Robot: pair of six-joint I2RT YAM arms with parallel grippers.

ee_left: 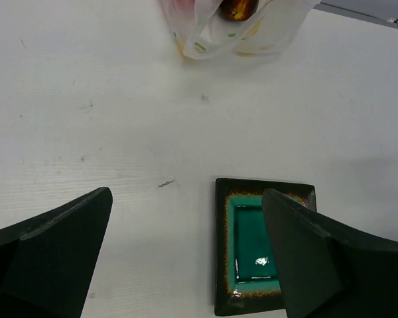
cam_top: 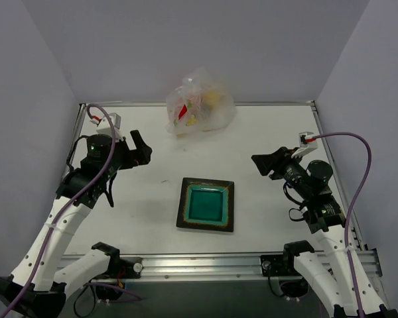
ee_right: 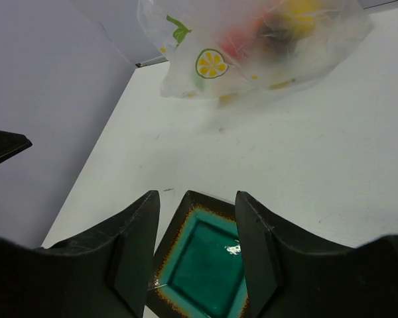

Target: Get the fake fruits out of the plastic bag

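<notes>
The table is clear (cam_top: 160,130) up to the plastic bag, so my open left gripper keeps going toward the bag's loose edge (cam_top: 172,115) and closes on the plastic there.
The plastic bag (cam_top: 199,103) lies at the far middle of the table, wrinkly and see-through with green and yellow marks. Fruits show inside it as a red patch (cam_top: 183,112) and a yellow patch (cam_top: 213,99). In the left wrist view the bag (ee_left: 242,30) is at the top edge with a dark red fruit (ee_left: 237,8) inside. In the right wrist view the bag (ee_right: 252,46) shows red (ee_right: 239,36) and yellow (ee_right: 300,9) fruits. My left gripper (cam_top: 141,149) is open and empty, left of the bag. My right gripper (cam_top: 264,163) is part open and empty, to the right.
A square teal plate (cam_top: 205,204) with a dark rim sits at the table's middle, between the arms; it also shows in the left wrist view (ee_left: 252,242) and the right wrist view (ee_right: 202,271). Purple walls enclose the table on three sides.
</notes>
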